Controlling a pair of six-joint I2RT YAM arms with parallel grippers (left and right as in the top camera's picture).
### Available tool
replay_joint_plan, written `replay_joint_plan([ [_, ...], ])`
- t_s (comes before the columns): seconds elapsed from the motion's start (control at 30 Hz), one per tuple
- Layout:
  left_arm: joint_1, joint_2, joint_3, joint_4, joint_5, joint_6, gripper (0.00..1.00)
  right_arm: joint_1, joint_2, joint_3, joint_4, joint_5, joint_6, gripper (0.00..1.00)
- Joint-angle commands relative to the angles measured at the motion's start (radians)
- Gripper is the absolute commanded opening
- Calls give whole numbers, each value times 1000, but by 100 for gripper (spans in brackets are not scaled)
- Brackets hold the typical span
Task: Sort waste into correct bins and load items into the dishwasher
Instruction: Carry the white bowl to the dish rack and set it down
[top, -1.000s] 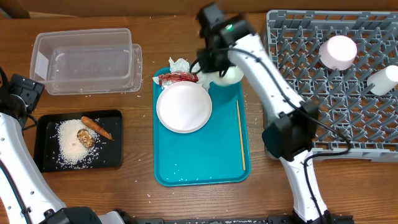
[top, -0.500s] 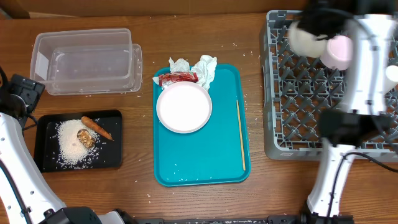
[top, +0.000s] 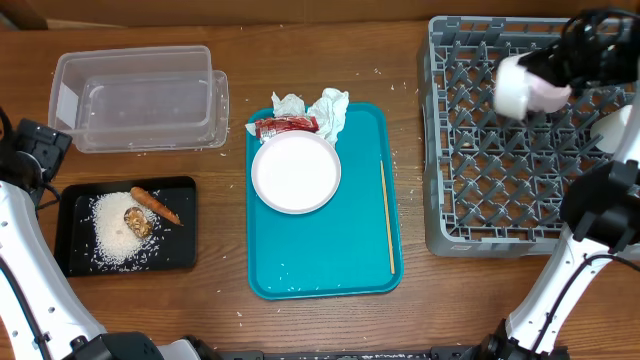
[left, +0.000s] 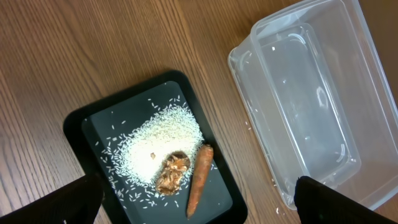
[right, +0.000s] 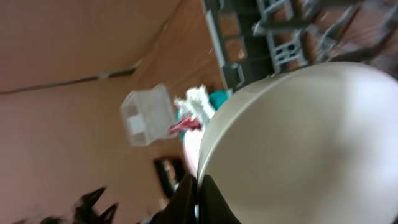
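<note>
The robot's right gripper should move the white bowl toward the rack's free pegs in front (top: 527, 150) before lowering it, because the bowl hangs close against the pinkish-white cup (top: 549, 96).
My right gripper (right: 198, 186) is shut on the rim of a small white bowl (right: 298, 143) and holds it above the back of the grey dish rack (top: 500, 190); the overhead view shows the bowl (top: 514, 85) beside a pinkish-white cup (top: 549, 96). A white plate (top: 295, 172), a red wrapper (top: 285, 125), white napkins (top: 322, 106) and a chopstick (top: 386, 215) lie on the teal tray (top: 325, 260). My left gripper (left: 199, 211) is open above the black tray (left: 102, 118), which holds rice (left: 163, 140), a brown lump (left: 173, 174) and a carrot piece (left: 199, 177).
The clear tub (top: 135, 95) stands empty at the back left, next to the black tray (top: 75, 255). A few rice grains lie scattered on the wooden table round the trays. The right arm's base stands in front of the rack, nearer its front left corner.
My right gripper has carried the white bowl from the back of the teal tray to above the dish rack. The left arm has not moved.
</note>
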Motion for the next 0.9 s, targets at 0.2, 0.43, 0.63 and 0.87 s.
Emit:
replay_joint_plan([
  [0.2,-2,6,0,0,2,-13,100,-37,-27,-157,0,-129,-116,4],
  [0.43,-2,6,0,0,2,-13,100,-128,-27,-156,0,-36,-106,4],
  [0.63,-2,6,0,0,2,-13,100,-154,-27,-156,0,-6,-104,5],
  [0.87,-2,6,0,0,2,-13,100,-148,-27,-156,0,-199,-105,4],
])
